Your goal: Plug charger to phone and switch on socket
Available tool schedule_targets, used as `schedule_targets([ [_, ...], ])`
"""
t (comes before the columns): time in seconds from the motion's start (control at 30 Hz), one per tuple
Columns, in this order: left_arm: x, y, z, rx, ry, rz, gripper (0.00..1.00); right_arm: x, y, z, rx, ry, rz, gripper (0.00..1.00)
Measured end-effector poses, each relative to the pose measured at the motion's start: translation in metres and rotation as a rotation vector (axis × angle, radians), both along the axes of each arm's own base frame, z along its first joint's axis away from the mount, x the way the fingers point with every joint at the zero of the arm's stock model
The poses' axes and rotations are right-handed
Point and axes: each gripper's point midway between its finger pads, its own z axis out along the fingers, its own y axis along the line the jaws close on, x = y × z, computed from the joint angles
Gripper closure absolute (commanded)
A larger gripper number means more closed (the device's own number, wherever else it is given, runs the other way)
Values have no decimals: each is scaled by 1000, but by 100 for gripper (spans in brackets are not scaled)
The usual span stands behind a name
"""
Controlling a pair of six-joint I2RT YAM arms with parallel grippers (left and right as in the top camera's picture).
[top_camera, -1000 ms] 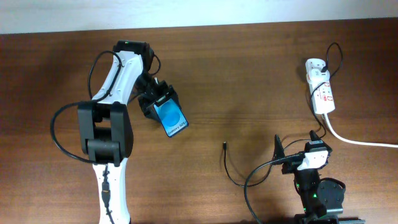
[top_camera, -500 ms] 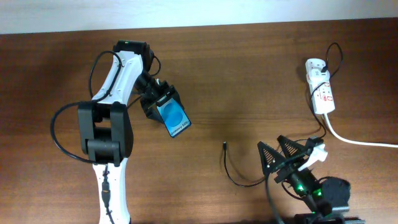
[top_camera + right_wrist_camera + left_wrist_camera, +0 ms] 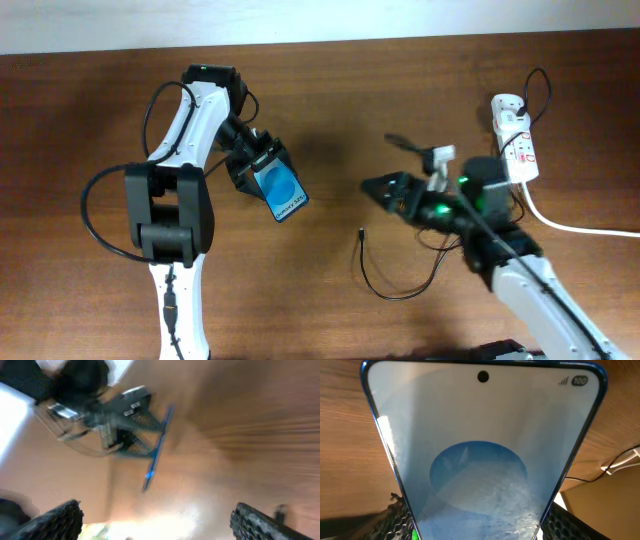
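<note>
The phone is clamped in my left gripper across both long edges point(image 3: 266, 194), so next my right gripper takes hold of the phone's lower end point(image 3: 290, 208) before my left gripper pinches one long side of the phone.
My left gripper point(image 3: 262, 168) is shut on the phone point(image 3: 279, 188) and holds it tilted above the table, blue screen up. The phone fills the left wrist view point(image 3: 480, 450), with my left gripper's point(image 3: 480, 527) fingers at both of its edges. My right gripper point(image 3: 385, 165) is open and empty, raised above the table middle and pointing left at the phone. The right wrist view is blurred and shows the phone edge-on point(image 3: 157, 452) beyond my right gripper's point(image 3: 160, 525) spread fingers. The charger's plug tip point(image 3: 359, 236) lies on the table below the right gripper, its cable looping right. The socket point(image 3: 518, 145) lies at the far right.
A thick white cord point(image 3: 575, 228) runs from the socket off the right edge. The left arm's body point(image 3: 175, 210) and its black cable loop stand at the left. The right arm's forearm point(image 3: 530, 290) crosses the front right of the wooden table point(image 3: 400, 90).
The right arm has lifted from the front edge and swung up and left toward the table's middle, gripper open. The phone has shifted slightly right in the left gripper.
</note>
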Motion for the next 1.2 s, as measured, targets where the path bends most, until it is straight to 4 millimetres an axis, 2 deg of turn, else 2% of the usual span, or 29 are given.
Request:
schedule_targets([
  [0.03,0,0,0,-2,-2,1,46,-5,15,-4,-27,12,0,2],
  [0.07,1,-1,0,-7,-2,3,46,-18,41,-12,-69,38,-15,1],
  [0.1,1,-2,1,-10,-3,3,46,-12,43,-17,-113,43,-136,1],
  [0.17,3,-2,0,-14,-14,5,45,-9,52,-12,-124,-5,-215,0],
  [0.23,5,-3,0,-17,-20,5,44,1,60,-9,-113,-50,-303,4],
  [0.27,5,-3,-1,-19,-26,2,44,11,75,-12,-78,-77,-322,5],
  [0.37,9,-4,-2,-27,-51,-9,44,27,102,-34,-24,-98,-315,14],
  [0.47,10,-4,-2,-28,-56,-10,44,28,112,-53,-14,-49,-291,20],
  [0.57,10,-4,-2,-28,-58,-10,44,26,133,-52,-4,-43,-257,27],
  [0.63,11,-4,-2,-28,-61,-10,43,34,146,-58,-9,-36,-251,37],
  [0.77,11,-4,-2,-29,-62,-12,43,43,153,-62,-20,-27,-265,50],
  [0.8,11,-4,-2,-29,-62,-12,43,44,151,-62,-26,-27,-274,59],
  [0.9,11,-4,-2,-29,-62,-12,43,44,147,-67,-47,-18,-292,70],
  [1.13,11,-4,-2,-29,-60,-12,42,41,148,-72,-57,-1,-278,87],
  [1.2,11,-3,-2,-28,-60,-13,35,40,148,-73,-61,4,-275,90],
])
